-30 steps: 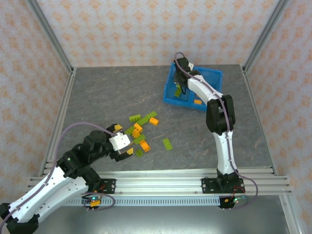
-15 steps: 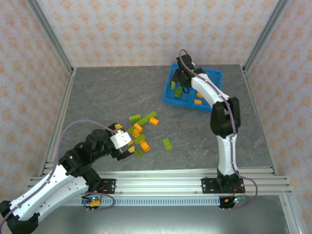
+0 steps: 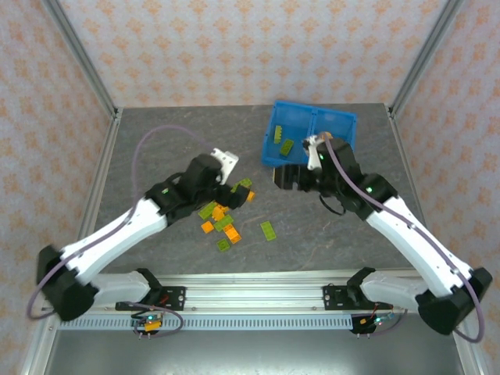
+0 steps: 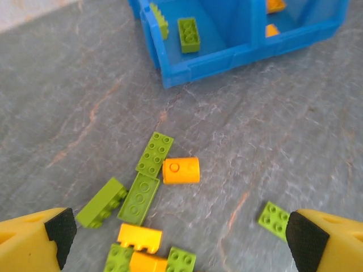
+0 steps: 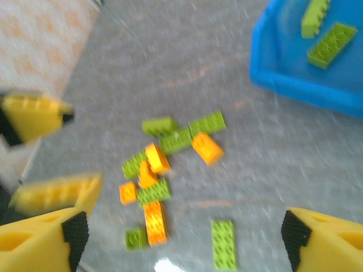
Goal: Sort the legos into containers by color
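Observation:
The robot's right gripper is in the way at the front of the orange legos' container [image 3: 334, 125], so it should move back before the left gripper brings the orange round lego [image 4: 181, 170] there.
Loose lime green and orange legos [image 3: 221, 212] lie in a pile mid-table, with one flat green lego [image 3: 268, 230] apart to the right. The blue bin [image 3: 344, 123] sits at the back; two green legos [image 3: 283, 145] lie in its left container. My left gripper [image 3: 233, 190] hovers open over the far side of the pile. In the left wrist view its open jaws [image 4: 182, 235] frame an orange round lego [image 4: 181, 170] and green ones [image 4: 139, 196]. My right gripper [image 3: 282, 178] is open and empty between bin and pile, looking down on the pile [image 5: 153, 170].
Aluminium frame posts and patterned walls ring the table. The bin's front wall [image 4: 238, 56] lies just beyond the pile. An orange lego [image 4: 275, 5] shows in the right container. In the right wrist view the left gripper's yellow fingers [image 5: 34, 116] stand at the left.
The right gripper opened, leaving a green lego in the left container, and swung back toward the pile. The left arm reached forward from the near side to the pile's far side.

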Action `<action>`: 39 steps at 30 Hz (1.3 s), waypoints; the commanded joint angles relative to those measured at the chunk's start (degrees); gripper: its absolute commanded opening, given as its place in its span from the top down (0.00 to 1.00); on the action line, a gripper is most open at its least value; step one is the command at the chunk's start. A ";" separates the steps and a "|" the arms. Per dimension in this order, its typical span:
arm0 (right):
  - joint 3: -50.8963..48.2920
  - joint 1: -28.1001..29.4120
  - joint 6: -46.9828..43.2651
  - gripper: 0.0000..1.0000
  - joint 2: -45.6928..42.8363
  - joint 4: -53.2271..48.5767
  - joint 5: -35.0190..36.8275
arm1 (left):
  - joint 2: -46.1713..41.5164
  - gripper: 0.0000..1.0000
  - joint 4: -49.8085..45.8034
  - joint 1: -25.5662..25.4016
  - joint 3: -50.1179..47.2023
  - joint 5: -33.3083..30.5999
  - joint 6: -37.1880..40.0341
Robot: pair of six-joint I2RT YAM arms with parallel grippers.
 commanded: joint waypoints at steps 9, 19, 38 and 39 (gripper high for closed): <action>-8.64 -0.03 0.82 0.01 -10.43 -12.25 -1.26 | 34.75 0.00 -6.20 1.67 18.47 -2.04 -4.13; -13.36 -0.02 3.37 0.01 -10.83 -8.25 -1.07 | 39.77 0.14 -4.95 1.36 16.46 -1.45 -6.69; -12.14 -0.02 4.98 0.01 -9.47 -8.77 0.90 | 38.34 0.39 -2.66 -1.86 14.36 -1.27 -6.87; -11.98 -0.03 5.15 0.01 -9.60 -8.75 0.96 | 37.31 0.39 -2.59 -2.00 14.59 -1.11 -6.69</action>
